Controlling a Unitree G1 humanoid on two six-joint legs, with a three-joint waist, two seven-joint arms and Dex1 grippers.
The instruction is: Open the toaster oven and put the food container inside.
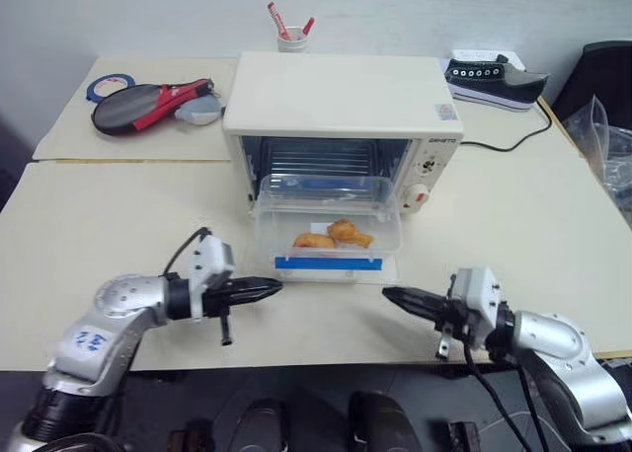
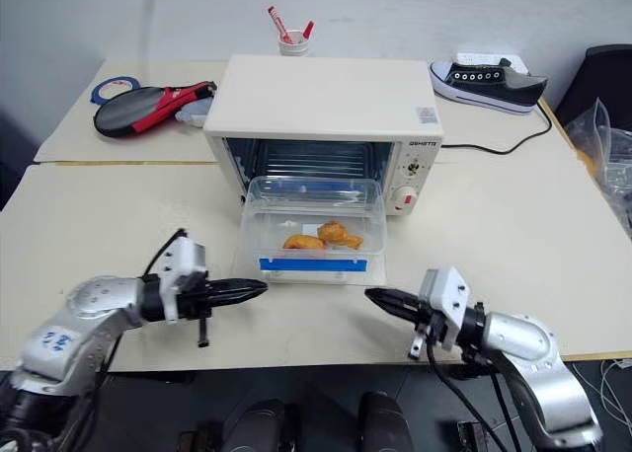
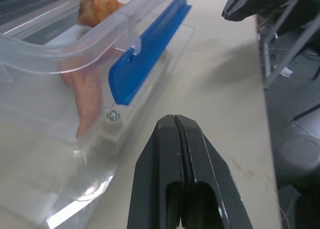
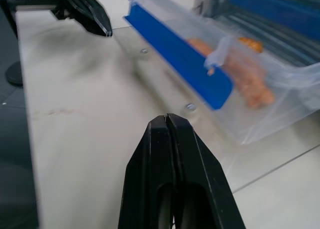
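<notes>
I should keep my left gripper and my right gripper shut and push its blue-clip front (image 1: 328, 263) into the oven, as the food container (image 1: 329, 223) still sticks out over the glass door.
The cream-white toaster oven (image 1: 336, 92) stands at the middle of the table with its glass door folded down flat. The clear food container (image 1: 329, 215) rests on that door at the oven's mouth, with orange-brown fried pieces (image 1: 336, 237) inside and a blue clip (image 1: 328, 263) facing me. My left gripper (image 1: 272, 288) is shut and empty, pointing at the container's front left corner from a short gap away. On the other side, my right gripper (image 1: 390, 294) is also shut and empty, just off the front right corner. Neither touches the container.
A table tennis paddle (image 1: 148, 105) and a tape roll (image 1: 109, 84) lie at the back left. A cup of pens (image 1: 290, 37) stands behind the oven. At the back right sits a shoe (image 1: 494, 80), with the oven's cable (image 1: 504, 144) beside it.
</notes>
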